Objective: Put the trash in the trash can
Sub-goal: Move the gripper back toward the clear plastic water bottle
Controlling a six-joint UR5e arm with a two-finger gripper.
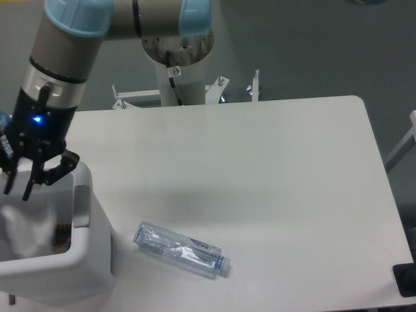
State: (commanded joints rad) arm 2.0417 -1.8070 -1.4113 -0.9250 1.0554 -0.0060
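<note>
My gripper will lift the crushed clear plastic bottle (182, 249) near its cap, and the bottle should tip cap up, as its long body (166, 242) reaches far behind the cap.
The trash can (81, 260) is a large white bin at the lower left, with a grey panel on its right side. The crumpled white paper wad (29, 227) lies inside it. My gripper (23, 188) hangs over the bin's far left part, just above the rim, with its fingers spread open and empty. The crushed clear plastic bottle (182, 250) with a pale label lies on its side on the white table, to the right of the bin.
The white table (260, 162) has rounded corners; its right edge runs down the right side of the view. The arm's base (179, 58) and metal brackets stand at the table's far edge. A dark object (406, 279) sits at the lower right.
</note>
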